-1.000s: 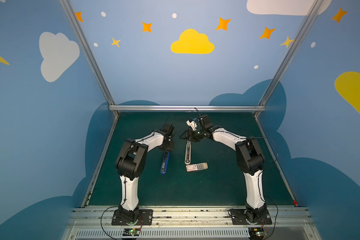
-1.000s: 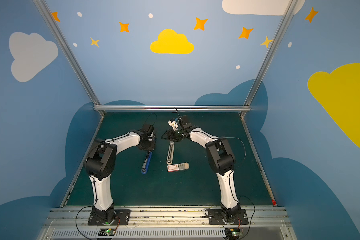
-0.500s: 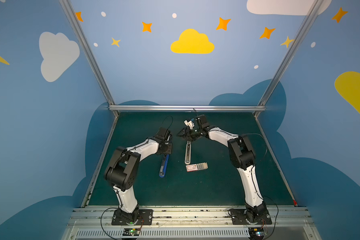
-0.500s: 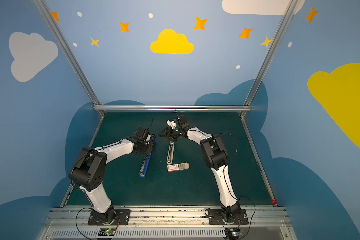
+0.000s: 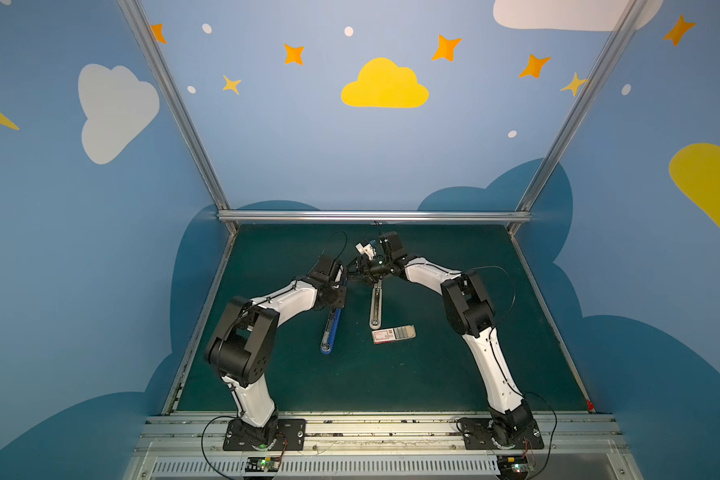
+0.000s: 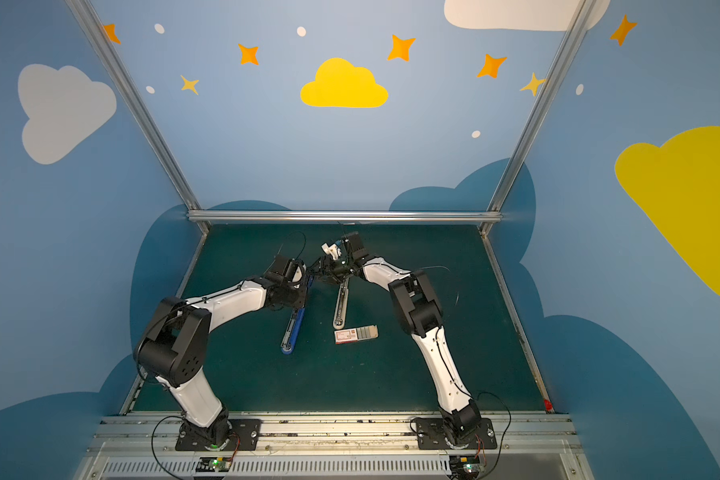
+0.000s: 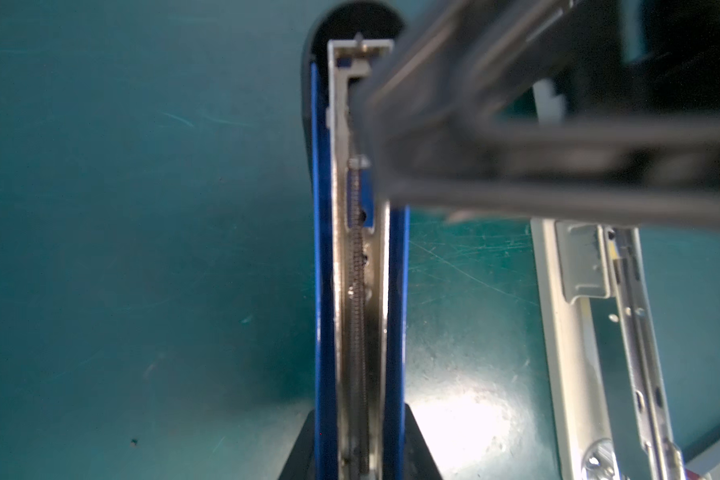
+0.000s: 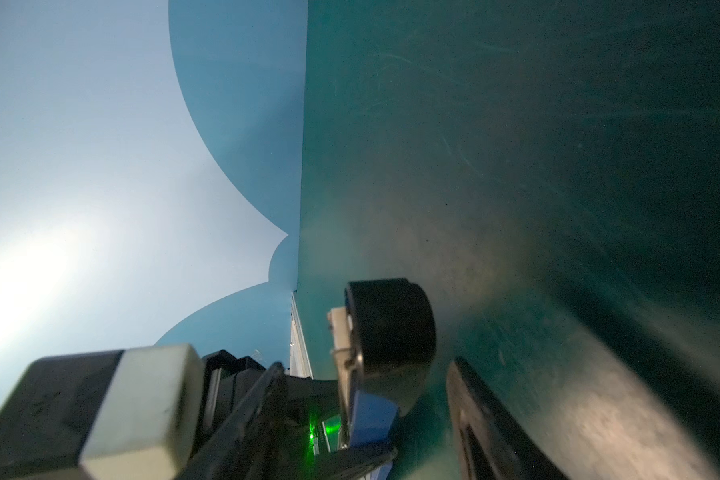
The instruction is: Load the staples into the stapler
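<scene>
The stapler's near end lies free while both my grippers are at the stapler's blue top arm. My left gripper needs to hold that end before the top arm closes.
The stapler lies opened out on the green mat. Its blue top arm points away from the front. My left gripper is shut on that arm near the stapler's middle, a black finger on each side. A second, silver-white stapler lies beside it. My right gripper reaches across with jaws apart around the stapler's black-capped tip. The staples show as grey strips in the slid-out tray of the white-and-red box.
The back aluminium rail and blue walls close in the mat. Both wrists crowd together at the far middle. In the left wrist view, the right gripper's finger crosses as a blurred dark bar over the stapler's tip.
My right gripper has moved left, closer to the left gripper and the stapler's black-capped tip. The left arm's elbow swung outward and back; the blue arm barely shifted.
</scene>
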You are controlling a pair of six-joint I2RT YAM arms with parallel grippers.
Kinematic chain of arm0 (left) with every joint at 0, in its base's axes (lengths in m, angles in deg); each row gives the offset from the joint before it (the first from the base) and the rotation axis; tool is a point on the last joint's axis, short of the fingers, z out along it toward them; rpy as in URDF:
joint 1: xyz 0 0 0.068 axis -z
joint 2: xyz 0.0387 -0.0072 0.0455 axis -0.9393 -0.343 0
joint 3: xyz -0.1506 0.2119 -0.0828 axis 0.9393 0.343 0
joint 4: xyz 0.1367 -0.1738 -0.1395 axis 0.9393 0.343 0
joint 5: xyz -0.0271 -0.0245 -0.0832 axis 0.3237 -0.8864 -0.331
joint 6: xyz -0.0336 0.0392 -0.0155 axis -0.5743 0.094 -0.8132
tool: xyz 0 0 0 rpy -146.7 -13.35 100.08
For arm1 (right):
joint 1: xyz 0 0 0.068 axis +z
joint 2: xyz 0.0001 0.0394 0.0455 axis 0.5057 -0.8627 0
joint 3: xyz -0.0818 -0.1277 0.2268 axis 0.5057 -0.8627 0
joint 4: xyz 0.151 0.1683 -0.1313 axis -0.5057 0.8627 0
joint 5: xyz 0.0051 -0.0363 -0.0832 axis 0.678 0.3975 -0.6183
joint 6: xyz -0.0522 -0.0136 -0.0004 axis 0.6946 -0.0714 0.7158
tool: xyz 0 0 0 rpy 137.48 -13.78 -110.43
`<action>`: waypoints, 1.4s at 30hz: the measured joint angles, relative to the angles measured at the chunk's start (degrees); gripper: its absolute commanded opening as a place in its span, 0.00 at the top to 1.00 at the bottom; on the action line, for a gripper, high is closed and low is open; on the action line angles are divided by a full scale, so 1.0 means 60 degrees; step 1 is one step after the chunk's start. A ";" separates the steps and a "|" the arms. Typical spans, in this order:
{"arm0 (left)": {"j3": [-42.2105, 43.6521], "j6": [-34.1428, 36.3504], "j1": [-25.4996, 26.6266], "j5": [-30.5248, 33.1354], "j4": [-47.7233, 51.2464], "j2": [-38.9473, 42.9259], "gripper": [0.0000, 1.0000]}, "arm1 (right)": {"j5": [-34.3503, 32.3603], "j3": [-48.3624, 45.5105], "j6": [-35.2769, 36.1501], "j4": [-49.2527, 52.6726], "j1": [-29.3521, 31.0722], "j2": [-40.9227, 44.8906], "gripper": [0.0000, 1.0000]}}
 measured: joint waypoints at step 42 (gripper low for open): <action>0.5759 -0.2976 0.1133 0.1774 -0.1770 0.5533 0.51 | 0.0306 0.0029 -0.1406 -0.3690 -0.0678 -0.0787 0.82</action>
